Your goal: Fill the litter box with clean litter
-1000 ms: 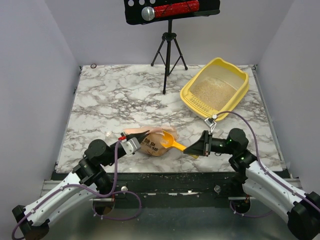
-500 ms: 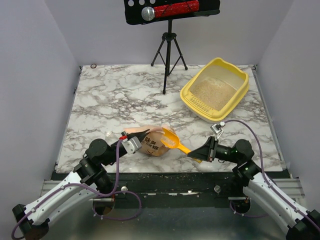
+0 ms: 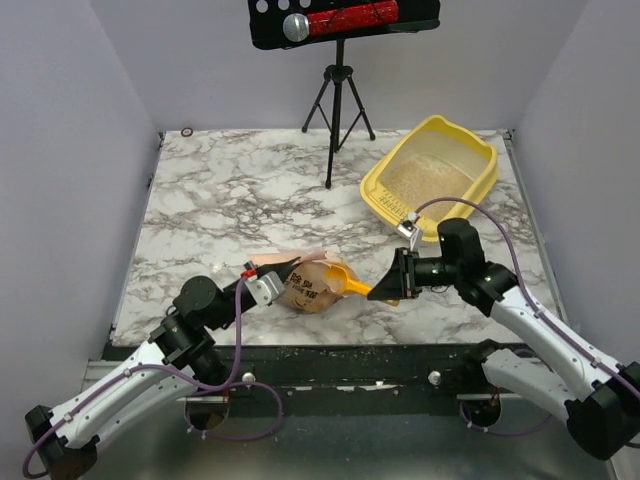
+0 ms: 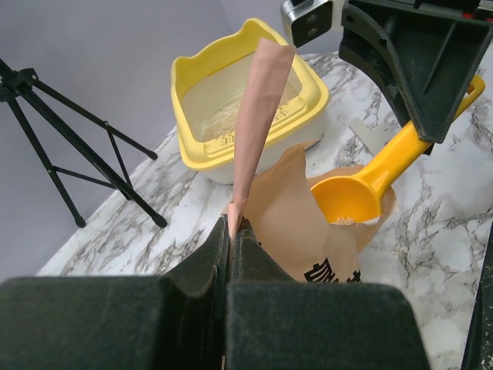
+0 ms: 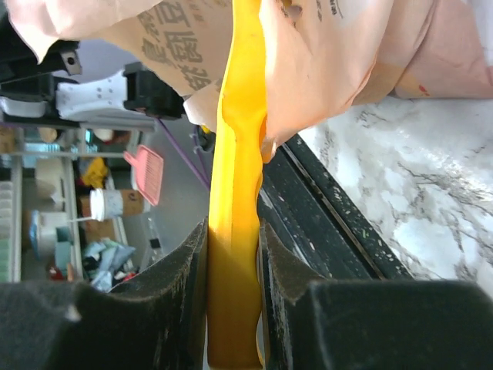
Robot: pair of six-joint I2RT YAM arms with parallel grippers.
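The robot's right gripper should push the scoop's bowl [image 4: 347, 200] deeper into the bag [image 4: 296, 227], because the bowl sits shallow at the bag's opening with only a few grains at the bowl's edge.
The yellow litter box [image 3: 478, 180] [image 4: 311, 91] stands at the far right of the table, with a layer of beige clean litter [image 3: 418, 184] [image 4: 222, 124] inside. A tan printed paper bag [image 3: 305, 287] [image 4: 296, 223] lies near the front edge. My left gripper [image 3: 278, 280] [image 4: 233, 228] is shut on the bag's pink upper edge and holds it up. My right gripper [image 3: 387, 290] [image 5: 235, 231] is shut on the handle of a yellow-orange scoop [image 3: 345, 283] [image 4: 362, 189] [image 5: 237, 154]. The scoop's bowl sits at the bag's mouth.
A black tripod [image 3: 338, 100] stands at the back centre under a black bar with a red microphone [image 3: 340, 20]. A small ring [image 3: 187, 131] lies at the far left corner. Spilled grains dot the black rail [image 3: 330, 350] along the near edge.
My right arm has risen and swung away from the near edge, and the scoop has tipped and moved back toward the bag's mouth. The left gripper and the bag have stayed put.
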